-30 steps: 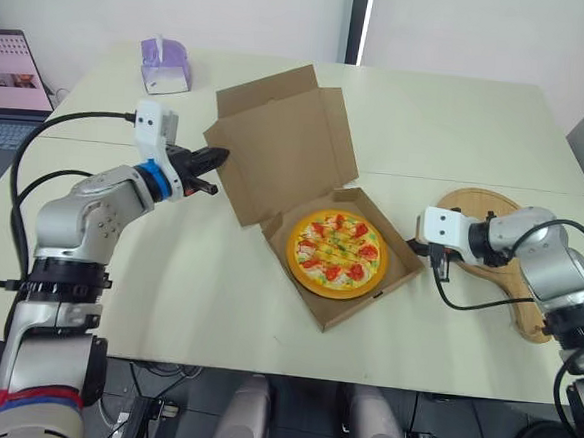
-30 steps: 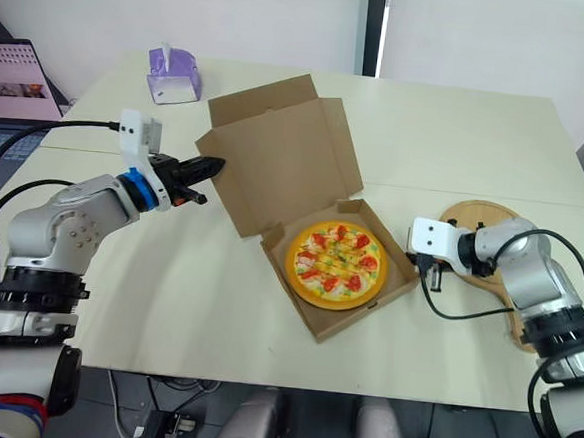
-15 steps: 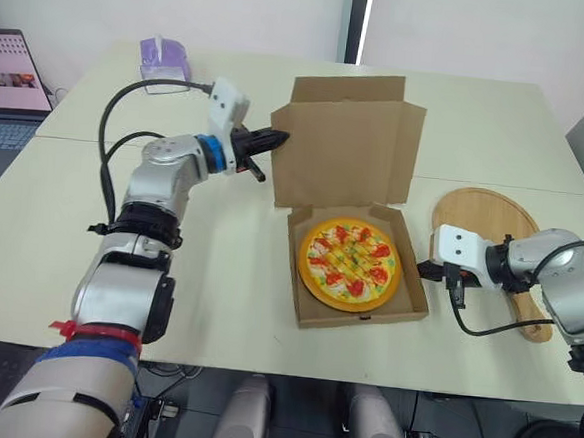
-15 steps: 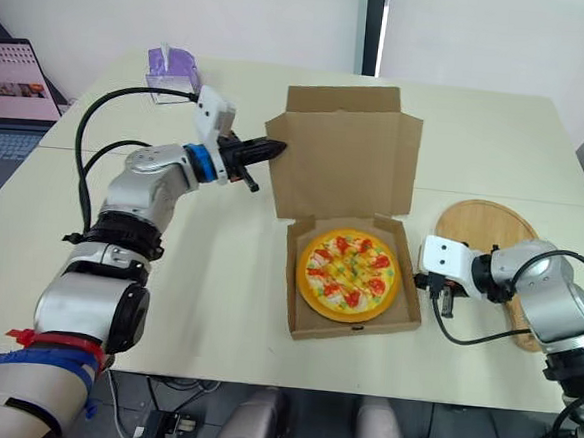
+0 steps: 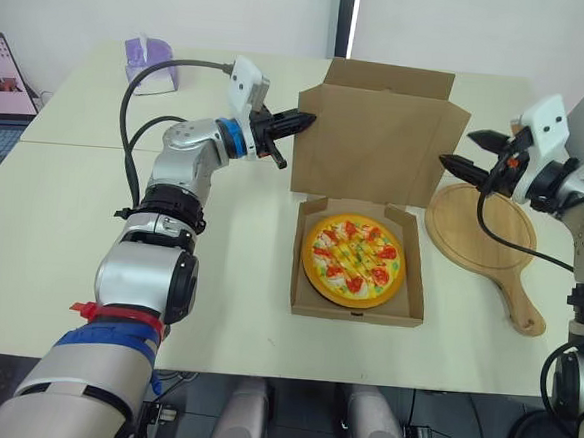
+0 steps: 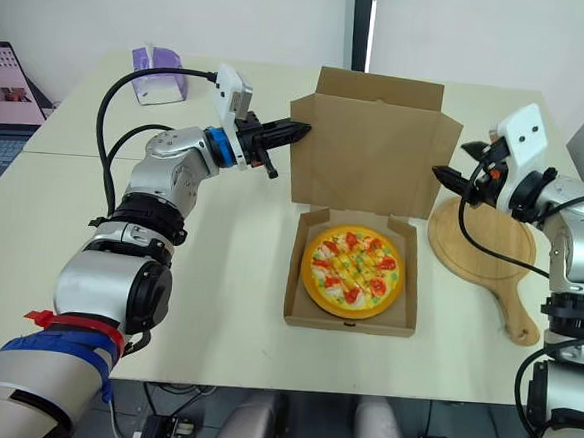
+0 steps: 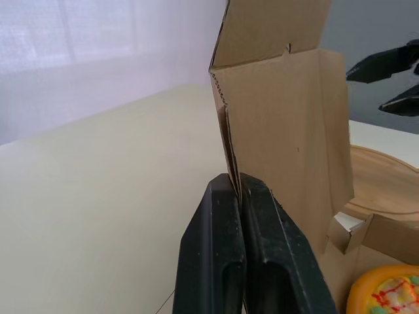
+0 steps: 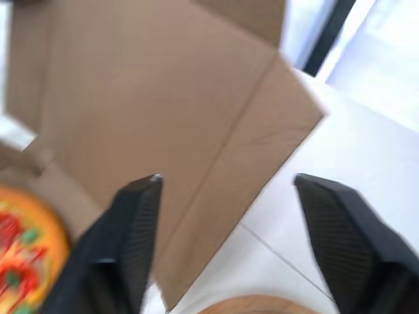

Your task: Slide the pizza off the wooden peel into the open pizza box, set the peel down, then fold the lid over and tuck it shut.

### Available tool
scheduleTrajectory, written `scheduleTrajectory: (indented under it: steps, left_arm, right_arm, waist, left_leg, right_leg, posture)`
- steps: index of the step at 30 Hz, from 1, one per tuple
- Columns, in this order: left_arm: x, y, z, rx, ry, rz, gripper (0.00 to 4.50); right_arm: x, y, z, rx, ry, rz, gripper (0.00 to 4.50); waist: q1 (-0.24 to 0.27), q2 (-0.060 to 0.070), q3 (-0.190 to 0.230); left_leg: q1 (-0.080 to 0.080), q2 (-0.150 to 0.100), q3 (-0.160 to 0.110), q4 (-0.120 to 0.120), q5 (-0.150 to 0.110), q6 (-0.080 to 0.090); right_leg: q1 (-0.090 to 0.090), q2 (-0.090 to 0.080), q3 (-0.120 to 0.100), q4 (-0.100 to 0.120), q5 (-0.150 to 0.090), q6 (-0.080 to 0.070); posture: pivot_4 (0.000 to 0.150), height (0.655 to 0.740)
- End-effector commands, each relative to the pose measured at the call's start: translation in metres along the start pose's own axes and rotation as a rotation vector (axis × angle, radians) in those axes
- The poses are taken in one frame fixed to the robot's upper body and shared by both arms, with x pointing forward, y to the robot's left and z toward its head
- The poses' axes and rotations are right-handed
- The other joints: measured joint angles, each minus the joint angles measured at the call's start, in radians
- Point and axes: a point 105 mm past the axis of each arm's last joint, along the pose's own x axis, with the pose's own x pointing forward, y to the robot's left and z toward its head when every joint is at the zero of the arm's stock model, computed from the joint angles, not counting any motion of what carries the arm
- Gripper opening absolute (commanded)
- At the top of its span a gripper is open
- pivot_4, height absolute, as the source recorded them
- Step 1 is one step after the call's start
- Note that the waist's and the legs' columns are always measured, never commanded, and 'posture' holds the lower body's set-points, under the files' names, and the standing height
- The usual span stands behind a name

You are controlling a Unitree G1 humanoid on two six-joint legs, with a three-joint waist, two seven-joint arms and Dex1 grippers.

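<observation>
The lid's side flap (image 5: 442,144) will fold inward when the robot swings the lid back toward itself over the pizza, because a straight crease (image 8: 217,154) sets the side flap off.
The pizza (image 5: 354,258) lies in the open cardboard box (image 5: 412,312) at the middle of the table. Its lid (image 5: 378,135) stands upright behind it. My left gripper (image 5: 299,122) is shut on the lid's left edge; in the left wrist view the closed fingers (image 7: 222,216) pinch the cardboard (image 7: 281,131). My right gripper (image 5: 467,151) hovers open just off the lid's right edge, with nothing between its fingers (image 8: 131,229). The wooden peel (image 5: 482,227) lies flat on the table to the right of the box, below the right gripper.
A purple tissue box (image 5: 148,59) sits at the far left of the table. A laptop (image 5: 2,68) stands beyond the left edge. A seam (image 5: 67,143) runs across the joined tables.
My left gripper swung the lid up to vertical and the box turned square to me. My right gripper rose from beside the box to the lid's right edge and opened.
</observation>
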Motion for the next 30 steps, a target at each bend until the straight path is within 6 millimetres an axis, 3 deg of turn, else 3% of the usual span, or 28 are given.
scheduleTrajectory:
  steps: [1,6,8,10,16,19,24,30]
  left_arm:
    - [-0.001,-0.004,0.017,0.039,-0.055,-0.019,0.00]
    - [-0.004,-0.004,0.013,0.042,-0.040,-0.009,0.00]
    - [-0.004,-0.004,0.013,0.042,-0.041,-0.005,0.00]
    - [-0.004,-0.004,0.013,0.038,-0.044,-0.003,0.00]
    - [-0.005,-0.005,0.013,0.037,-0.044,0.000,0.00]
    - [-0.007,-0.003,0.012,0.036,-0.041,0.021,0.00]
    - [-0.009,0.004,0.010,0.024,-0.037,0.082,0.00]
    - [-0.004,0.015,0.011,0.032,-0.027,0.177,0.00]
  right_arm:
    - [0.002,-0.006,0.017,0.002,-0.060,-0.037,4.14]
    - [0.010,-0.007,0.023,0.067,-0.092,-0.027,4.14]
    - [0.012,-0.006,0.023,0.070,-0.087,-0.015,3.76]
    - [0.013,-0.002,0.023,0.073,-0.085,0.013,3.19]
    - [0.013,0.000,0.023,0.067,-0.076,0.022,0.91]
    - [0.011,-0.002,0.024,0.068,-0.068,0.014,0.08]
    - [0.011,-0.005,0.022,0.080,-0.057,-0.006,0.08]
    - [0.028,-0.003,0.023,0.084,-0.067,-0.037,0.08]
  waist:
    - [-0.002,0.000,0.000]
    - [-0.003,0.000,0.000]
    - [-0.003,0.000,0.000]
    - [-0.003,0.000,0.000]
    - [-0.007,0.000,0.000]
    - [-0.007,0.000,0.000]
    - [-0.007,0.000,0.000]
    - [-0.007,0.000,0.000]
  left_leg:
    - [0.000,0.000,0.000,0.000,0.000,0.000]
    - [-0.001,0.000,0.001,0.000,0.000,0.000]
    - [-0.001,0.000,0.002,0.001,0.000,0.000]
    - [-0.001,-0.001,0.002,0.001,0.000,0.000]
    - [-0.001,0.000,0.003,0.001,0.000,0.000]
    - [-0.001,0.000,0.003,0.002,0.000,0.000]
    - [-0.001,0.000,0.004,0.002,0.000,0.000]
    - [0.000,0.000,0.004,0.002,0.000,0.000]
  right_leg:
    - [0.000,0.000,0.000,0.000,0.000,0.000]
    - [-0.003,0.000,0.001,0.003,0.000,0.000]
    - [-0.004,0.000,0.001,0.007,0.000,0.000]
    - [-0.006,-0.001,0.001,0.010,0.000,0.000]
    - [-0.007,-0.001,0.002,0.012,0.000,0.000]
    - [-0.007,-0.001,0.002,0.013,0.000,0.000]
    - [-0.007,-0.001,0.002,0.013,0.000,0.000]
    - [-0.008,-0.001,0.002,0.013,0.000,0.000]
  posture:
    - [0.150,0.7400]
    - [0.150,0.7400]
    - [0.150,0.7400]
    - [0.150,0.7400]
    - [0.150,0.7400]
    - [0.150,0.7400]
    - [0.150,0.7400]
    - [0.150,0.7400]
